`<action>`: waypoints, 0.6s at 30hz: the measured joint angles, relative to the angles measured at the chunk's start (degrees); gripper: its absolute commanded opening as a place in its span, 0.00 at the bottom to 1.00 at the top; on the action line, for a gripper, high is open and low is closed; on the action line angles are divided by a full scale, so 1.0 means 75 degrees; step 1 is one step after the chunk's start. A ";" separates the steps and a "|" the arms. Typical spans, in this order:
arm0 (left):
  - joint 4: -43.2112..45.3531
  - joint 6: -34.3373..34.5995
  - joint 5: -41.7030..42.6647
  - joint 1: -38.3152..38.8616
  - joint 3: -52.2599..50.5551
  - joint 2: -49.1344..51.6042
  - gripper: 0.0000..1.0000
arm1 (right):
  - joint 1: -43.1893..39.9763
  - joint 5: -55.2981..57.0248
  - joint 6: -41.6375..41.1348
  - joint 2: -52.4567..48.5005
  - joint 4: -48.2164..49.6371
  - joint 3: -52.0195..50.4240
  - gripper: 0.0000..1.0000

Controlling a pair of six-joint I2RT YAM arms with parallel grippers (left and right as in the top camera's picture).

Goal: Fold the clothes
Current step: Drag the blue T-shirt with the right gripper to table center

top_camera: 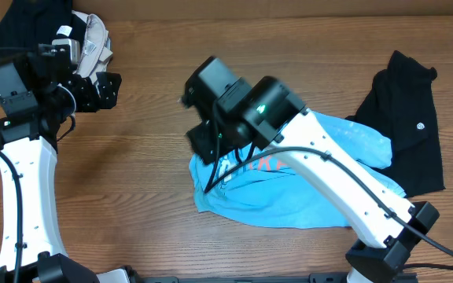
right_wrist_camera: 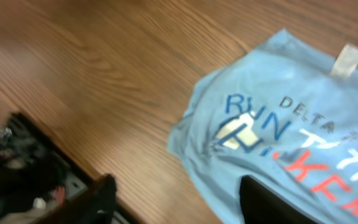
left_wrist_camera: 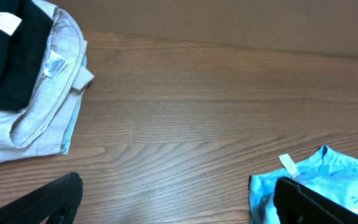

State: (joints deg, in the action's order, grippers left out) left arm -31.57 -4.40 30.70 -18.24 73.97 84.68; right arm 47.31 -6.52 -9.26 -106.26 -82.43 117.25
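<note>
The black garment is resting against the light blue T-shirt's sleeve (top_camera: 380, 152). My right gripper should first pull the garment (top_camera: 412, 126) aside, and then my left gripper should pull the T-shirt clear.
The light blue T-shirt (top_camera: 305, 181) lies crumpled on the wooden table at centre right, with pink-red and blue lettering showing in the right wrist view (right_wrist_camera: 291, 130). My right gripper (top_camera: 204, 145) is open and empty, hovering over the shirt's left edge; its fingers (right_wrist_camera: 179, 199) straddle that edge. My left gripper (top_camera: 104, 90) is open and empty at the far left, beside a pile of folded clothes. In the left wrist view its fingers (left_wrist_camera: 179, 199) are wide apart over bare table, and a corner of the blue shirt (left_wrist_camera: 328, 180) shows at the right.
A pile of black and beige garments (top_camera: 69, 35) sits at the back left, also in the left wrist view (left_wrist_camera: 36, 81). A black garment (top_camera: 407, 118) lies at the right, touching the blue shirt. The table's front edge runs near the arm bases (right_wrist_camera: 61, 162).
</note>
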 measured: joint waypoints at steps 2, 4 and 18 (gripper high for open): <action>-0.0017 -0.0003 -0.0012 -0.0003 0.0000 0.0000 1.00 | -0.0157 0.0271 -0.0160 0.0000 -0.0087 0.0000 0.72; -0.0055 0.0000 -0.0015 -0.0003 0.0000 0.0000 1.00 | -0.0618 0.0493 -0.0329 0.0000 -0.0172 0.0000 0.74; -0.0539 -0.0268 -0.0213 0.0679 0.0000 0.0067 1.00 | -0.7452 0.0487 -0.0901 -0.0076 0.0749 -0.0600 0.87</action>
State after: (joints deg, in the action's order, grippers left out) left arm -35.62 -6.42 29.10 -13.15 73.97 85.19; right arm -8.58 -2.87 -16.01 -106.83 -76.82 112.75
